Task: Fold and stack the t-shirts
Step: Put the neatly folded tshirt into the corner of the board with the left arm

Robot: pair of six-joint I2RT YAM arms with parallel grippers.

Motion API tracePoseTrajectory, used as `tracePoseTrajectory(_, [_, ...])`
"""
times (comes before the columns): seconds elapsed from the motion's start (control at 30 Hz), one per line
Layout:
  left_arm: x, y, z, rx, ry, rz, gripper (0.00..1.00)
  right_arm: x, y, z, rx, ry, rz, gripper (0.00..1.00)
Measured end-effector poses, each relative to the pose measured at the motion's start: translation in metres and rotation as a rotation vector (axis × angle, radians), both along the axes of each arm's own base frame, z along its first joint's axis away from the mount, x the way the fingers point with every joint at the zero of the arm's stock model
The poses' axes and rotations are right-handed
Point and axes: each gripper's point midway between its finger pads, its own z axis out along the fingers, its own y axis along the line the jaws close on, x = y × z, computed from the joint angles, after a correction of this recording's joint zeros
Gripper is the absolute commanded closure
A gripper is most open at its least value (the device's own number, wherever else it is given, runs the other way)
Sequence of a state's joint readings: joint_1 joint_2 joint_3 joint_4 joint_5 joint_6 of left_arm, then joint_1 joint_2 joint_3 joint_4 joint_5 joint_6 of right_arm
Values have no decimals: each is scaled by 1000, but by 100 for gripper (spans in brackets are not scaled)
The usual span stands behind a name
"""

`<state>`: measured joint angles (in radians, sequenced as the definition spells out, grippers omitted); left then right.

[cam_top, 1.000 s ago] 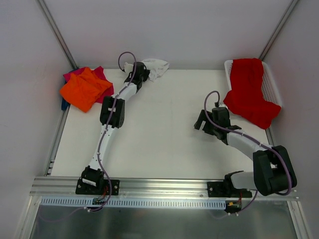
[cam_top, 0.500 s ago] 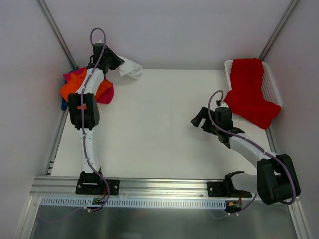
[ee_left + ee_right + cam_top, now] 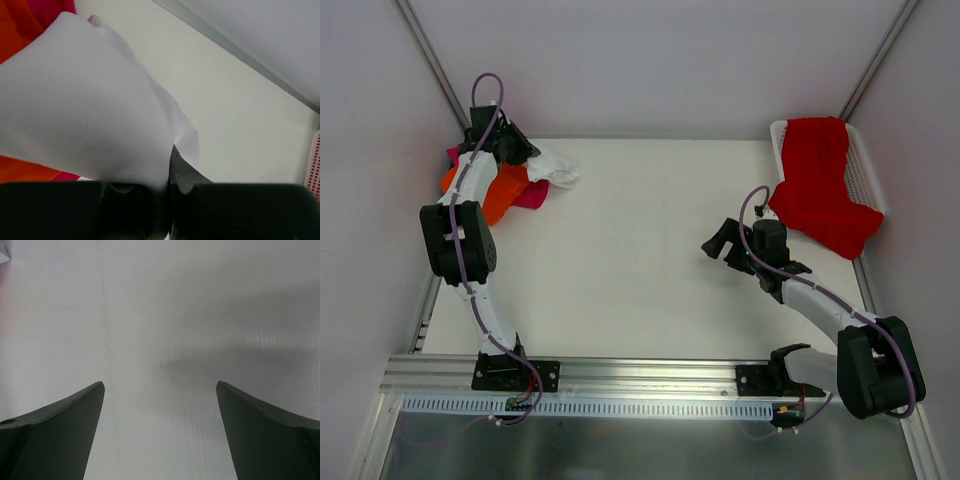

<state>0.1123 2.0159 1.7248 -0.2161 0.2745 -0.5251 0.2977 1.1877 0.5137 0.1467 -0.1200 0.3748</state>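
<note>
The folded white t-shirt (image 3: pixel 560 169) extends beyond the pile's edge, so my left gripper keeps pulling it across the orange t-shirt (image 3: pixel 503 192) until it lies over the pile.
My left gripper (image 3: pixel 527 157) is shut on the folded white t-shirt (image 3: pixel 556 167) and holds it at the far left, over the right edge of the pile of orange t-shirt (image 3: pixel 498 195) and magenta-pink t-shirt (image 3: pixel 532 193). In the left wrist view the white t-shirt (image 3: pixel 85 115) fills much of the left half of the frame, with orange (image 3: pixel 20 20) and pink cloth behind it. The red t-shirt (image 3: pixel 820 185) hangs out of the basket at the far right. My right gripper (image 3: pixel 717 243) is open and empty above bare table (image 3: pixel 160 315). The blue thing is hidden.
A white plastic mesh basket (image 3: pixel 863 170) stands at the far right corner under the red shirt. Metal frame posts (image 3: pixel 430 65) rise at both back corners. An aluminium rail (image 3: pixel 640 372) runs along the near edge.
My left arm has swung left with the white t-shirt, from the back middle of the table to the orange and pink pile. My right gripper has shifted slightly left.
</note>
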Motion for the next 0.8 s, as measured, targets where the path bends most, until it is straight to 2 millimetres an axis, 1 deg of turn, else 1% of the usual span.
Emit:
tracePoseTrajectory(0.1, [-21, 14, 2, 10, 19, 23, 100, -1, 1, -1, 5, 5, 2, 1])
tracePoseTrajectory(0.23, [-39, 42, 20, 19, -8, 70, 100, -1, 3, 0, 14, 3, 9, 1])
tracePoseTrajectory(0.3, [-47, 61, 31, 27, -29, 101, 100, -2, 3, 0, 17, 4, 12, 1])
tracePoseTrajectory(0.37, [-53, 76, 37, 36, -41, 126, 100, -2, 3, 0, 17, 4, 12, 0])
tracePoseTrajectory(0.47, [-61, 97, 42, 48, -51, 161, 100, -2, 4, 0, 19, 5, 15, 1])
tracePoseTrajectory(0.57, [-65, 107, 42, 45, -51, 167, 100, -1, 4, 0, 20, 3, 16, 1])
tracePoseTrajectory(0.7, [-69, 112, 41, 33, -48, 159, 100, 0, 5, 0, 22, 0, 17, 1])
tracePoseTrajectory(0.8, [-74, 117, 34, 29, -34, 158, 100, 0, 5, -4, 19, 10, 17, 1])
